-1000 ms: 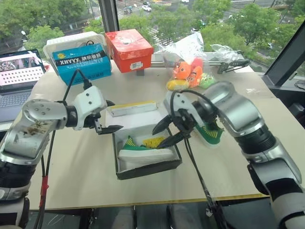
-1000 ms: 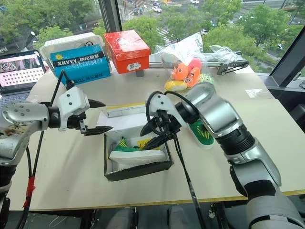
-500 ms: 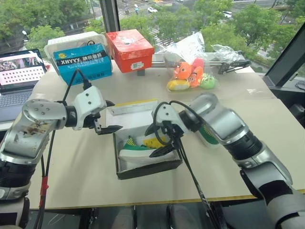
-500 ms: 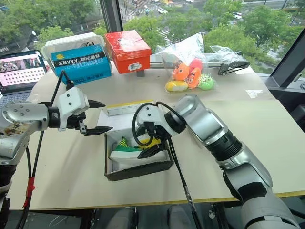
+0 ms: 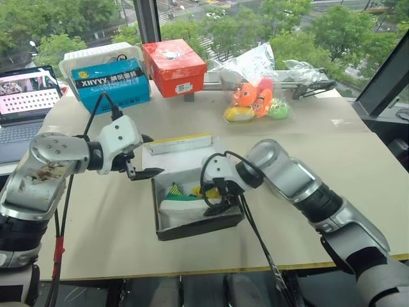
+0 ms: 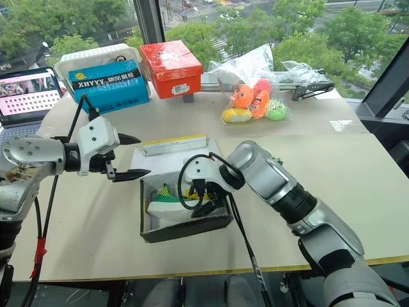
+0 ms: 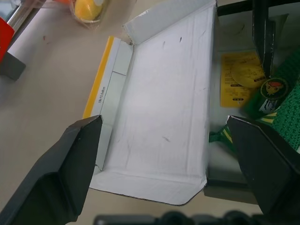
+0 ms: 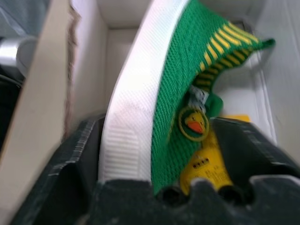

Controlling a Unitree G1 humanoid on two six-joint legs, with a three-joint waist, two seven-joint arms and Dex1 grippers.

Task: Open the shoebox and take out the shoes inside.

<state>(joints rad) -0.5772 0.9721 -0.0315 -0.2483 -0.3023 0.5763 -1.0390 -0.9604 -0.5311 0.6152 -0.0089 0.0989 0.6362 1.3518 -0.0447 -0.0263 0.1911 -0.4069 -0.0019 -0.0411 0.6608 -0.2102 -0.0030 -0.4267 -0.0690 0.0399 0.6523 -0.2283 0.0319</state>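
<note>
My gripper will lift the green shoe out, and the shoebox will then hold only the yellow card, because the shoebox's white bottom [image 8: 119, 58] shows around the green shoe.
The shoebox [image 5: 198, 228] stands open in the middle of the table. Its lid [image 5: 174, 161] is laid flat behind it, white inside up, with a yellow edge. One green shoe [image 5: 185, 206] with a white sole lies on its side in the box. My right gripper [image 5: 216, 197] reaches down into the box, open. Its fingers straddle the shoe's toe [image 8: 140, 93], one finger [image 8: 79, 154] against the sole. My left gripper [image 5: 155, 155] hovers open over the lid's left edge, holding nothing.
Along the back of the table stand a blue XHYYY box [image 5: 110, 80], a red box [image 5: 172, 64] and a clear bag of orange and yellow toys [image 5: 255, 96]. A laptop [image 5: 22, 96] sits at the far left. A yellow card [image 7: 239, 79] lies in the box.
My right gripper has sunk down and to the left into the box and its fingers have narrowed around the shoe. The left arm has stayed still.
</note>
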